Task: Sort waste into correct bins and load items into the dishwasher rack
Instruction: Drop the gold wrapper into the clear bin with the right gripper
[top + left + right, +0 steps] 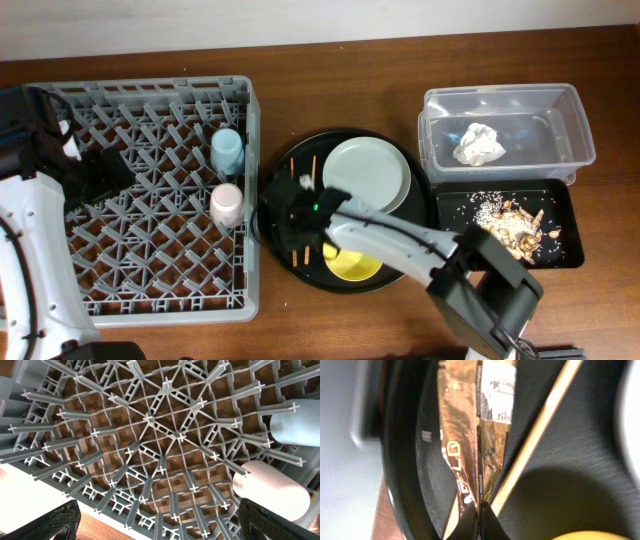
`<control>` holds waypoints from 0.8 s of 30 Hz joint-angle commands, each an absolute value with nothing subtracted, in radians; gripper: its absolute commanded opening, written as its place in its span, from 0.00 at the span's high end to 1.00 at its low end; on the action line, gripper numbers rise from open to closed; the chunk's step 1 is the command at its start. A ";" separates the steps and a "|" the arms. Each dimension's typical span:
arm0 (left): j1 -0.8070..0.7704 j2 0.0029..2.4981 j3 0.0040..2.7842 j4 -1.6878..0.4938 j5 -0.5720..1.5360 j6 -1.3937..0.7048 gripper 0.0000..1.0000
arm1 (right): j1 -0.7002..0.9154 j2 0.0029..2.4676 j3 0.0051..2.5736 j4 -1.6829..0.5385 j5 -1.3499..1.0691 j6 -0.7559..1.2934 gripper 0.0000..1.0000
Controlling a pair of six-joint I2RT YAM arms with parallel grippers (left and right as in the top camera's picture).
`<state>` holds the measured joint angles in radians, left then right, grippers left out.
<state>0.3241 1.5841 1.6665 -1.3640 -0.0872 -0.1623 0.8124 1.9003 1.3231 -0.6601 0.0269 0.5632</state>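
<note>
The robot's right gripper is pinching the gold-brown wrapper's end and the clear tub has room next to the tissue, so the robot should go on carrying the wrapper until it hangs there.
In the right wrist view my right gripper is shut on the lower end of a gold-brown wrapper, which is held up above the round black tray and its wooden chopsticks. From overhead, that gripper sits at the tray's left side, near the grey-green plate and the yellow bowl. My left gripper hangs open over the dishwasher rack, nothing between its fingers. A pink cup and a blue cup stand in the rack.
The clear tub at the back right holds a crumpled white tissue. In front of it the shallow black tray holds food scraps. The right arm reaches across the round tray from the front right.
</note>
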 commanded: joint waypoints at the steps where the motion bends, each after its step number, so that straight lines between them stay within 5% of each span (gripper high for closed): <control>1: 0.330 1.578 1.679 -1.362 -0.094 -0.171 0.00 | 0.693 1.787 1.443 -0.679 0.026 0.555 0.96; 15: 0.330 1.578 1.679 -1.362 -0.094 -0.171 0.00 | -0.097 1.772 1.470 -0.680 -0.266 0.559 0.96; 24: 0.330 1.578 1.679 -1.362 -0.094 -0.171 0.00 | -0.284 1.774 1.469 -0.731 -0.263 0.555 0.91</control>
<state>0.3241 1.5837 1.6665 -1.3640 -0.0868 -0.1623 -0.2646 1.7775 1.4677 -0.7273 -0.2459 0.5644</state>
